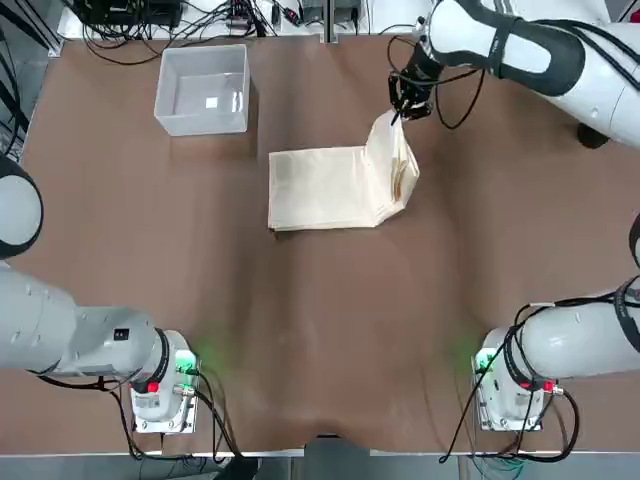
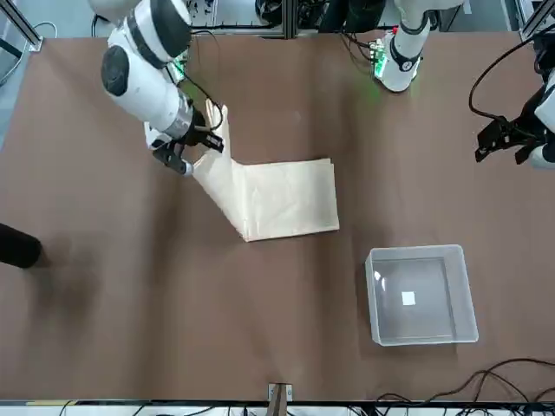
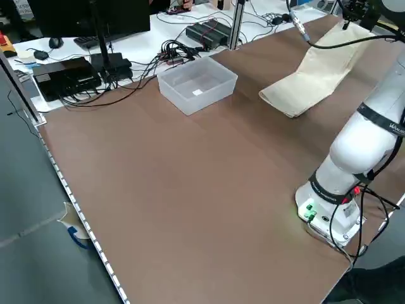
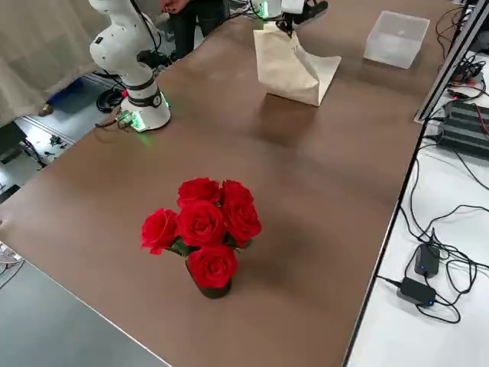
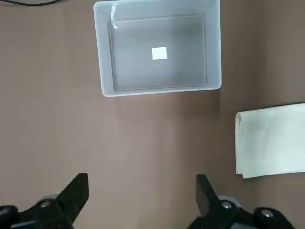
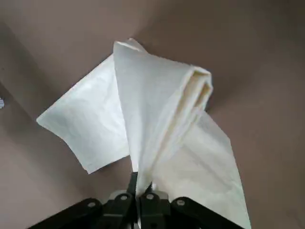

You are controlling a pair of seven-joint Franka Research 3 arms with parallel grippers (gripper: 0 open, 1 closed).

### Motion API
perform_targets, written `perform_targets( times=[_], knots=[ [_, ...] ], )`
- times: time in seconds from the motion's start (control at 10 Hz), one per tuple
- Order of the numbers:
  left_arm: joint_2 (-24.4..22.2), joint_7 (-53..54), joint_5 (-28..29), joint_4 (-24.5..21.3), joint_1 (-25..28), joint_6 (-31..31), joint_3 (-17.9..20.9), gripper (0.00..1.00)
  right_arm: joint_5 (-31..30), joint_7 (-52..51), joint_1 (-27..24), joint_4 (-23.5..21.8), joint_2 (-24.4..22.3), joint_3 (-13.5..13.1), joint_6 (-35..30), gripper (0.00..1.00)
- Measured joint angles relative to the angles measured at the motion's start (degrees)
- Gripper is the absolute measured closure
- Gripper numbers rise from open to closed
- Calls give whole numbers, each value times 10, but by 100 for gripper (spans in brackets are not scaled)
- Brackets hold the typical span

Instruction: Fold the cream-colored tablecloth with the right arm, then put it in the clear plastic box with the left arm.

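Note:
Loosely stacked layers (image 5: 238,148) show at the cream-colored tablecloth's edge (image 2: 333,196). The layers will come up together and gape at their folds when I fold the tablecloth over.
The cream-colored tablecloth (image 1: 325,190) lies folded mid-table, its right end pulled up off the surface. My right gripper (image 1: 402,110) is shut on that raised end, above the cloth's far right corner. In the right wrist view the fabric (image 6: 162,105) hangs in layers from the right gripper (image 6: 140,183), whose jaws are pinched together. The clear plastic box (image 1: 200,125) stands empty at the far left, apart from the cloth. My left gripper (image 2: 507,139) hovers over the left side of the table. It stands open (image 5: 142,195) with nothing in it, looking down on the box (image 5: 102,71) and the cloth's edge (image 5: 271,140).
A pot of red roses (image 4: 202,229) stands far out on the right side of the table. Cables and electronics (image 3: 76,73) lie beyond the far edge. Both arm bases (image 1: 160,395) sit at the near edge. A person's legs (image 4: 191,11) show beside the table.

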Motion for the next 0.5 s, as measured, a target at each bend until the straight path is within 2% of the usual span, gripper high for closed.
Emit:
perform_targets(
  times=[0.2, 0.5],
  knots=[
    [0, 0, 0, 0, 0, 0, 0, 1, -19, 40, 25, 0, 16, 0, 25, 96],
    [1, 0, 0, 0, 0, 0, 0, 1, -46, 107, 59, 18, 69, 0, 79, 96]
  ],
)
